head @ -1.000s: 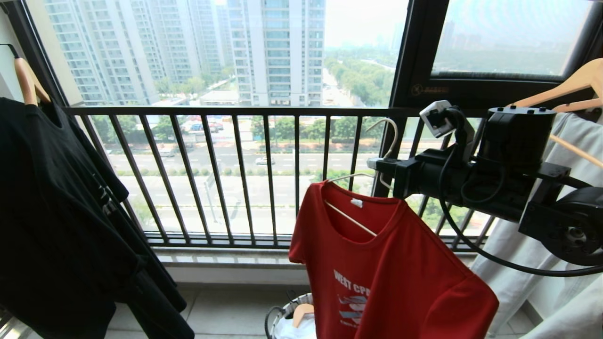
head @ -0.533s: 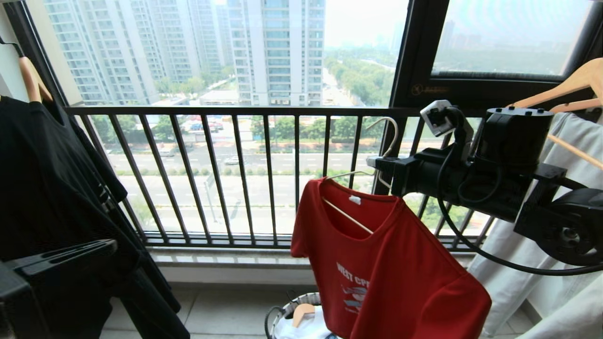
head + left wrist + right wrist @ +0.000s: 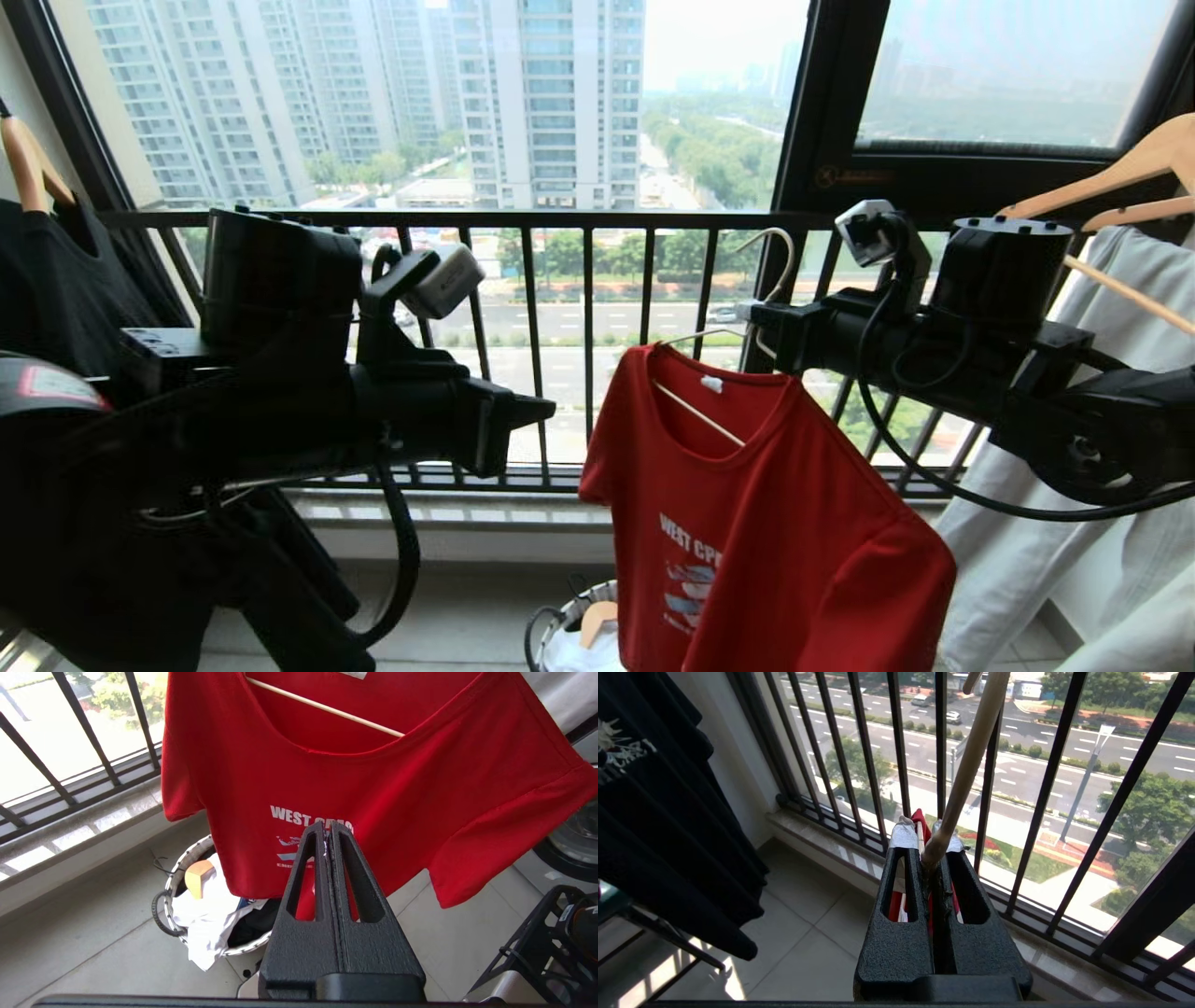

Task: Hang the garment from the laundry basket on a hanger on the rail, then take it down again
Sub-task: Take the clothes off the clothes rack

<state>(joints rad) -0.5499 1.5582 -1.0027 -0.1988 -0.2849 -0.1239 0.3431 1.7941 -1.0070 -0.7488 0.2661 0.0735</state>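
My left gripper, still shut, should next move closer and open until its fingers are on both sides of the red garment's near shoulder [image 3: 630, 365], since that shoulder hangs free and my right gripper holds the hanger's neck [image 3: 772, 296].
The red garment [image 3: 766, 532] hangs on the thin white hanger [image 3: 780, 250] in front of the balcony bars, tilted down toward the right. My right gripper [image 3: 750, 323] is shut on the hanger's neck [image 3: 969, 760], with the red collar [image 3: 920, 817] just beyond its fingertips. My left gripper [image 3: 551, 408] is shut and empty, held level to the left of the garment and apart from it. In the left wrist view its tip [image 3: 327, 829] points at the chest lettering of the garment [image 3: 420, 788]. The laundry basket [image 3: 183, 864] stands on the floor below. The rail is out of view.
A black T-shirt [image 3: 56, 289] on a wooden hanger hangs at the far left. Pale trousers [image 3: 1111, 523] on wooden hangers [image 3: 1120, 168] hang at the right. The dark balcony railing [image 3: 560, 220] runs behind. The basket holds white cloth [image 3: 205, 914] and a wooden hanger end.
My left arm has swung up from the lower left into the head view, in front of the black T-shirt. The right gripper with hanger and garment has moved slightly.
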